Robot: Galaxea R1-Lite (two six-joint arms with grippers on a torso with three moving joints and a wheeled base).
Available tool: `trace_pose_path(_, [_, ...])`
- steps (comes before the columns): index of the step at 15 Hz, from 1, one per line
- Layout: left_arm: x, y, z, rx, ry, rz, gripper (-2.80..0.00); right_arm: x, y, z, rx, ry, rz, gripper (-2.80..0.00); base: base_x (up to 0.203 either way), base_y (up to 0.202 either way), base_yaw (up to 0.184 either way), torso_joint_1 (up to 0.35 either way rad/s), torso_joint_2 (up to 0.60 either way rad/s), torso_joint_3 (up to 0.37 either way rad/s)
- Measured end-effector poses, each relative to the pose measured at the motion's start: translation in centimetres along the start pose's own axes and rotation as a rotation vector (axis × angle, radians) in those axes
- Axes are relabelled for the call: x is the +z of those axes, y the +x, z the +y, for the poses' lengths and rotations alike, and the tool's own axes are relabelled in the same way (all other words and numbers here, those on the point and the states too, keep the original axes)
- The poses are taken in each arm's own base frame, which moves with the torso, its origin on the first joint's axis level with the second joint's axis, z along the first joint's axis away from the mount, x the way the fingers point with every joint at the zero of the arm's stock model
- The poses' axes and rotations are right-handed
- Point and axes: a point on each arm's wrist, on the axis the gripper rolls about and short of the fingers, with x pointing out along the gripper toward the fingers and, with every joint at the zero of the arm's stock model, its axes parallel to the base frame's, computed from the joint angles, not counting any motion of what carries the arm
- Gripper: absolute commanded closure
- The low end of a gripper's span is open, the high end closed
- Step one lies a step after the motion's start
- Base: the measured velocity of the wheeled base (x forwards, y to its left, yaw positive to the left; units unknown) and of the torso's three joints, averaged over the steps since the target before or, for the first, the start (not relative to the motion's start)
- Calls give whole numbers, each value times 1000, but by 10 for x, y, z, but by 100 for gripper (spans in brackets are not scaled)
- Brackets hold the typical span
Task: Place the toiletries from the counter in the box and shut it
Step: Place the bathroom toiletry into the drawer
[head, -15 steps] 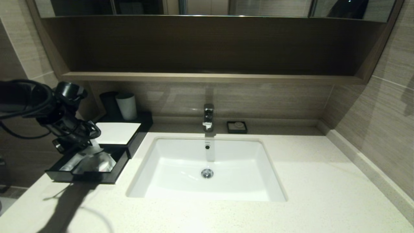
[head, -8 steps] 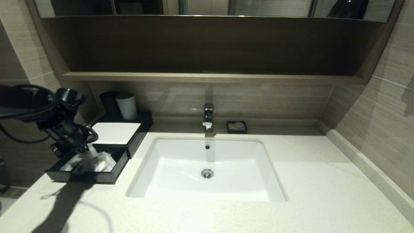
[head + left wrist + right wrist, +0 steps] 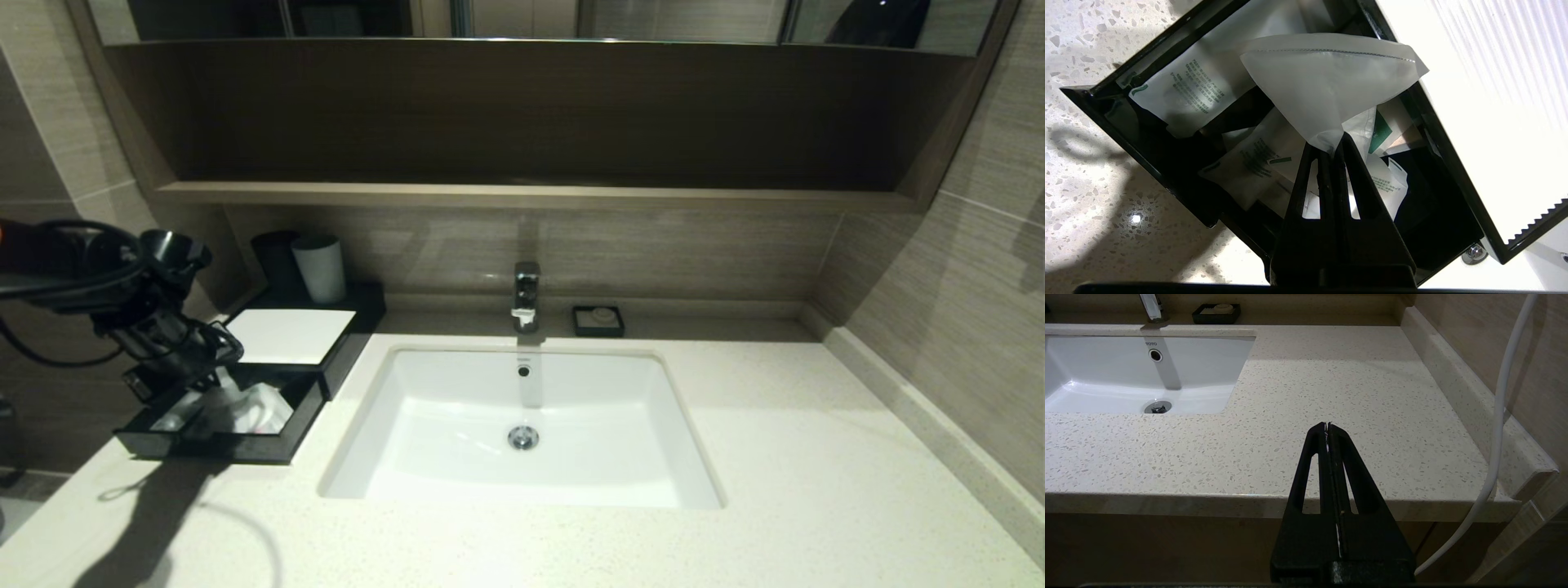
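Note:
My left gripper is holding a gathered fold of the clear packet [image 3: 1339,73], which fans up above the open drawer. It should let go of the fold and push the packet flat inside [image 3: 1314,110] before closing the drawer.
The black box [image 3: 290,335] with a white top panel stands at the counter's [image 3: 775,457] back left, its front drawer [image 3: 220,447] pulled out. My left gripper [image 3: 214,377] [image 3: 1333,148] hangs over the open drawer, shut on the middle of a frosted packet [image 3: 1331,77]. That packet fans out beyond the fingertips, above the drawer. Other toiletries lie inside the drawer: a printed packet [image 3: 1188,94] at one end, another [image 3: 1249,167] in the middle, and a third [image 3: 1392,183] beside my fingers. My right gripper [image 3: 1327,426] is shut on nothing, parked before the counter's front edge.
The white sink basin [image 3: 522,482] is set into the middle of the counter, with the faucet [image 3: 526,294] behind it. A small black dish [image 3: 598,320] sits at the back. A grey cup [image 3: 320,268] and a dark cup [image 3: 273,261] stand on the back of the box. A white cable [image 3: 1502,416] hangs near the right wall.
My left arm has shifted a little to the left and lower, taking the held packet down toward the drawer. The drawer stays open and the right arm has not moved.

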Motion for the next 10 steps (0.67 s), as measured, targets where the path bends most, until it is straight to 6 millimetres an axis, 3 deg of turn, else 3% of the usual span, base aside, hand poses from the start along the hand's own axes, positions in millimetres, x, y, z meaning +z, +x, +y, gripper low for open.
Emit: trace_pose_path(10, [-1,10,5,27,-5,27,0,0,0,0,0,0,0,0,0,0,0,0,0,0])
